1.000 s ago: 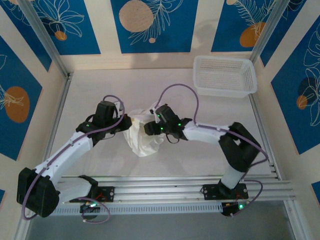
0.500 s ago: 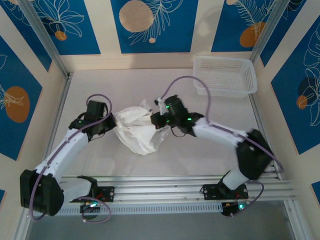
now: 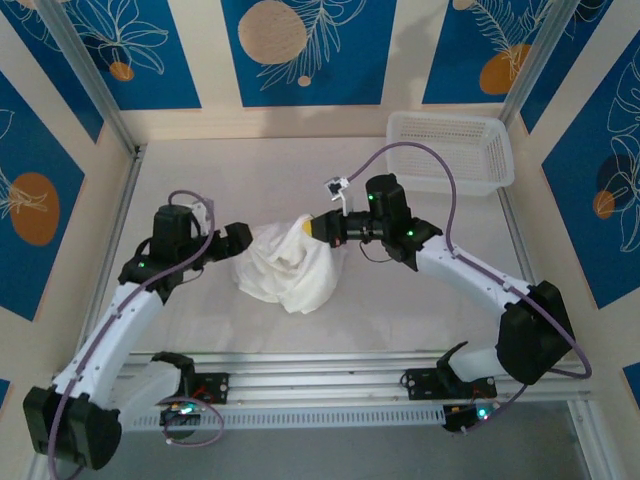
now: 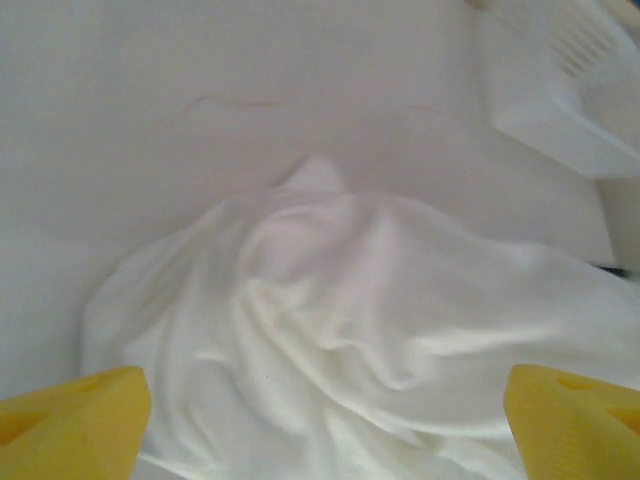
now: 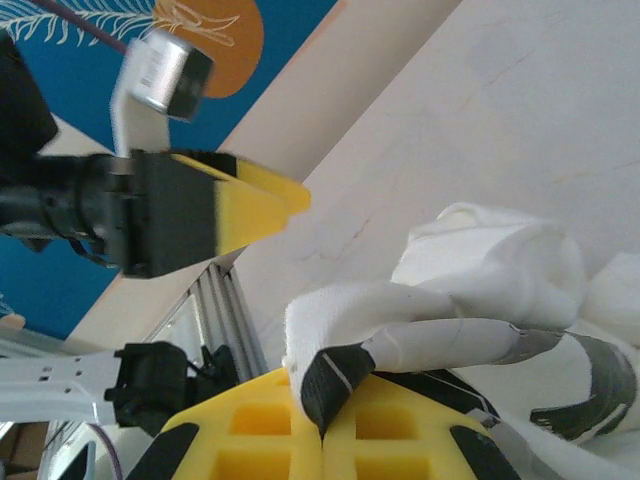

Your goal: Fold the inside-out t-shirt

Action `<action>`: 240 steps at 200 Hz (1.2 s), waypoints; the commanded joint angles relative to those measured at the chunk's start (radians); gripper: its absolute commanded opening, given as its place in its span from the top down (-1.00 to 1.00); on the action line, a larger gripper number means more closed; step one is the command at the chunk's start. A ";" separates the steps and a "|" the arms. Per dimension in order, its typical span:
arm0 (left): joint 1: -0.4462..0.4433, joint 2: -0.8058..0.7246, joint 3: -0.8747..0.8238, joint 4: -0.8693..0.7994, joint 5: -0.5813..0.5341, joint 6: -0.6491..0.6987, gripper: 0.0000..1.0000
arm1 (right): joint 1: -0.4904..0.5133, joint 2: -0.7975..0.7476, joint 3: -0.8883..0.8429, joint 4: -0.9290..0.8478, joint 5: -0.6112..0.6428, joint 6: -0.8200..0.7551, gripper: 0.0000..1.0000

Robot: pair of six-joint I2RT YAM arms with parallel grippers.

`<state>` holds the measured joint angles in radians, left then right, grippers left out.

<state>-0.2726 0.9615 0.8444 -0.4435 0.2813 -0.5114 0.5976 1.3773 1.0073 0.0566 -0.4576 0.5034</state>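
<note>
The inside-out t-shirt lies slack in loose folds [image 3: 287, 263]. Its lower edge [image 3: 293, 305] will therefore stay down when I raise a pinch with my left gripper.
The inside-out t-shirt [image 3: 290, 270] is a crumpled white heap in the middle of the table. My right gripper [image 3: 318, 228] is shut on a fold at its upper right edge. In the right wrist view the yellow jaws [image 5: 322, 425] pinch white cloth [image 5: 480, 260] together with a dark strip of it. My left gripper [image 3: 238, 240] stands open at the heap's left side, its jaws apart from the cloth. In the left wrist view its yellow fingertips [image 4: 75, 420] sit wide at both lower corners, with the t-shirt [image 4: 350, 330] spread between and beyond them.
A white mesh basket [image 3: 450, 150] stands at the back right of the table, and its corner shows in the left wrist view [image 4: 560, 90]. Aluminium rails run along the near edge [image 3: 330, 375]. Bare table lies behind and to the left of the heap.
My left gripper has let go of the t-shirt, opened and drawn back to the left. My right gripper has shut on the cloth and lifted it up.
</note>
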 commanded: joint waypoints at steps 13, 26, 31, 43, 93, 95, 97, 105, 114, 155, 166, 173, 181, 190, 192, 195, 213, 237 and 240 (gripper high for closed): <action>-0.148 0.098 0.107 -0.111 0.036 0.297 -0.90 | -0.008 -0.004 0.045 -0.028 -0.069 -0.018 1.00; -0.251 0.127 0.125 -0.118 -0.036 0.374 -0.94 | -0.010 -0.010 0.051 -0.042 -0.065 -0.019 1.00; -0.283 0.135 0.125 -0.110 -0.063 0.394 -0.97 | -0.011 -0.011 0.053 -0.049 -0.065 -0.019 1.00; -0.314 0.156 0.121 -0.080 -0.147 0.396 -0.98 | -0.011 -0.016 0.058 -0.057 -0.069 -0.021 1.00; -0.315 0.262 0.212 -0.109 -0.394 0.270 -0.17 | -0.011 -0.032 0.065 -0.092 -0.148 -0.048 1.00; -0.315 0.264 0.213 -0.106 -0.384 0.270 -0.15 | -0.012 -0.030 0.065 -0.092 -0.151 -0.048 1.00; -0.315 0.266 0.214 -0.102 -0.370 0.271 -0.13 | -0.013 -0.030 0.065 -0.092 -0.155 -0.048 1.00; -0.315 0.272 0.217 -0.085 -0.307 0.279 -0.09 | -0.015 -0.026 0.065 -0.092 -0.164 -0.044 1.00; -0.315 0.275 0.216 -0.066 -0.224 0.299 -0.14 | -0.021 -0.021 0.065 -0.092 -0.168 -0.036 1.00; -0.315 0.282 0.185 -0.040 -0.119 0.328 -0.42 | -0.033 -0.004 0.075 -0.056 -0.184 -0.003 1.00; -0.314 0.296 0.193 -0.066 -0.184 0.318 -0.26 | -0.035 0.002 0.083 -0.055 -0.184 0.000 1.00; -0.312 0.308 0.205 -0.088 -0.221 0.308 -0.13 | -0.037 0.005 0.087 -0.054 -0.184 0.003 1.00; -0.312 0.324 0.220 -0.113 -0.257 0.293 0.02 | -0.041 0.008 0.091 -0.052 -0.186 0.009 1.00; -0.310 0.345 0.240 -0.140 -0.280 0.280 0.15 | -0.046 0.012 0.094 -0.044 -0.196 0.020 1.00; -0.310 0.350 0.244 -0.144 -0.281 0.279 0.17 | -0.048 0.013 0.095 -0.043 -0.200 0.023 1.00; -0.310 0.356 0.250 -0.151 -0.280 0.279 0.21 | -0.050 0.015 0.096 -0.039 -0.204 0.027 1.00; -0.310 0.382 0.266 -0.166 -0.233 0.282 0.45 | -0.059 0.017 0.094 -0.028 -0.214 0.043 1.00; -0.309 0.357 0.263 -0.151 -0.187 0.249 1.00 | -0.073 0.023 0.096 -0.068 -0.172 0.040 1.00; -0.305 0.348 0.264 -0.148 -0.176 0.240 1.00 | -0.075 0.024 0.098 -0.085 -0.154 0.036 1.00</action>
<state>-0.5892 1.3449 1.0744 -0.5697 0.0559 -0.2325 0.5373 1.3930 1.0660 -0.0002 -0.6285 0.5285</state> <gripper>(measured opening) 0.048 0.066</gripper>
